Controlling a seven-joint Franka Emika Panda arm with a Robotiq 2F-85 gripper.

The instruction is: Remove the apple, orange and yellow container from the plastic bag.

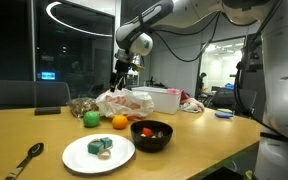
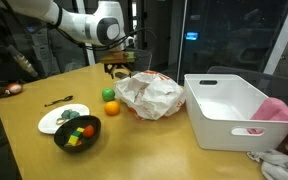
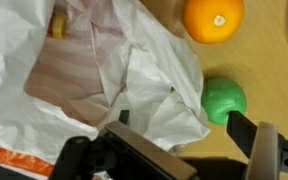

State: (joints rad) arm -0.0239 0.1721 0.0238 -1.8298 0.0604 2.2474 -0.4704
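The yellow container lies farther inside while my gripper is above the bag's crumpled edge (image 3: 176, 118), so I should go over the bag's opening (image 3: 72, 68) and turn before reaching down.
The white plastic bag (image 1: 126, 103) lies crumpled on the wooden table; it also shows in an exterior view (image 2: 150, 95) and the wrist view (image 3: 94, 80). The green apple (image 1: 90, 118) (image 2: 109, 95) (image 3: 224, 98) and the orange (image 1: 119, 122) (image 2: 111, 107) (image 3: 213, 18) lie on the table beside the bag. A yellow thing (image 3: 56, 25) shows partly inside the bag. My gripper (image 1: 119, 76) (image 2: 117, 68) (image 3: 184, 130) is open and empty, hovering above the bag's edge near the apple.
A black bowl (image 1: 151, 134) (image 2: 76, 131) with coloured pieces and a white plate (image 1: 84, 158) (image 2: 50, 121) stand near the table's front. A white bin (image 1: 165, 98) (image 2: 229, 110) stands beside the bag. A spoon (image 1: 24, 160) lies near the plate.
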